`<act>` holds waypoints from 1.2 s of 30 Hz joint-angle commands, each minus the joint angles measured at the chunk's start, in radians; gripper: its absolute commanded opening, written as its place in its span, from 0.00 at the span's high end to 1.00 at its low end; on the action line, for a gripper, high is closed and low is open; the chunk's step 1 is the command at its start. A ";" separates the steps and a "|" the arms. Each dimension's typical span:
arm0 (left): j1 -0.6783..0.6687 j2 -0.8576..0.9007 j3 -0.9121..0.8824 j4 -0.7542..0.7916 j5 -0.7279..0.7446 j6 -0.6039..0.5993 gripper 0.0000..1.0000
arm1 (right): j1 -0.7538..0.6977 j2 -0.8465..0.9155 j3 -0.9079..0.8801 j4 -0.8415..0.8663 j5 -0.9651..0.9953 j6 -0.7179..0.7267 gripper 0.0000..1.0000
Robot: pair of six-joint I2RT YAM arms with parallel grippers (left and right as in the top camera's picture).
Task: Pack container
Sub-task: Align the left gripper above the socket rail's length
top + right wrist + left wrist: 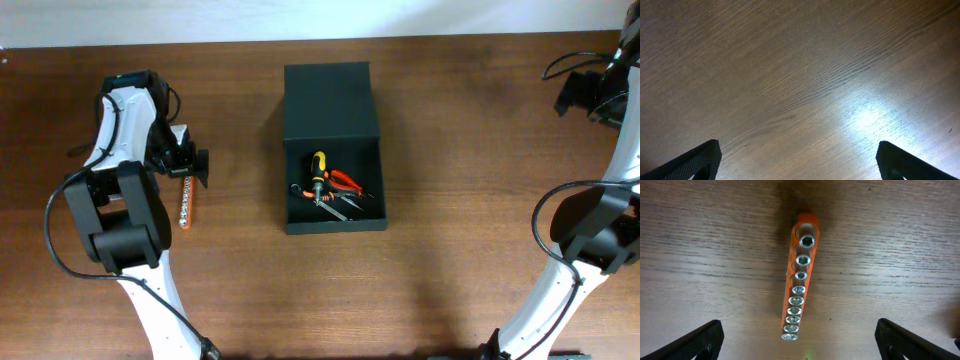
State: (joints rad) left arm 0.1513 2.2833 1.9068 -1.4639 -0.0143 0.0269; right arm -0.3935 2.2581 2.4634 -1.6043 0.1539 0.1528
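Observation:
The socket rail (801, 266) lies at a slant under my left gripper's raised fingers. My left gripper should line up with the rail and go down around its sockets (796, 301) before it closes.
The container (334, 228), a dark rectangular box, sits mid-table with its flap lid (330, 100) folded back. Inside lie a yellow-and-black screwdriver (318, 168) and orange-handled pliers (347, 182). An orange socket rail (185, 212) holding several chrome sockets lies on the wood to the container's left. My left gripper (187, 178) hovers over the rail's far end, open. In the left wrist view the socket rail (799, 287) runs lengthwise between the wide-apart fingers (702, 342) of the left gripper (798, 330), touching neither. My right gripper (575, 92) is at the far right back corner, and in its wrist view the right gripper (797, 150) is open over bare wood.
The table (470, 250) is dark brown wood; its back edge meets a pale wall at the top of the overhead view. Cables loop beside both arm bases (120, 235) at the front left and front right.

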 commanded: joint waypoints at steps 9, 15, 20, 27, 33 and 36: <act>0.081 -0.304 -0.384 0.145 0.053 0.012 0.01 | -0.007 -0.024 -0.003 0.000 0.016 -0.006 0.01; 0.145 -0.471 -0.583 0.283 0.059 0.050 0.01 | -0.007 -0.024 -0.003 0.000 0.016 -0.006 0.01; 0.137 -0.479 -0.597 0.352 0.030 0.050 0.01 | -0.007 -0.024 -0.003 0.000 0.016 -0.006 0.01; 0.086 -0.470 -0.597 0.391 -0.043 0.082 0.01 | -0.007 -0.024 -0.003 0.000 0.016 -0.006 0.01; 0.030 -0.406 -0.597 0.408 -0.048 0.132 0.01 | -0.007 -0.024 -0.003 0.000 0.016 -0.006 0.01; 0.030 -0.375 -0.597 0.432 -0.069 0.132 0.01 | -0.007 -0.024 -0.003 0.000 0.016 -0.006 0.01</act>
State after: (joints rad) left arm 0.1795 1.8694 1.3190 -1.0485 -0.0566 0.1322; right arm -0.3935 2.2581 2.4634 -1.6043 0.1543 0.1524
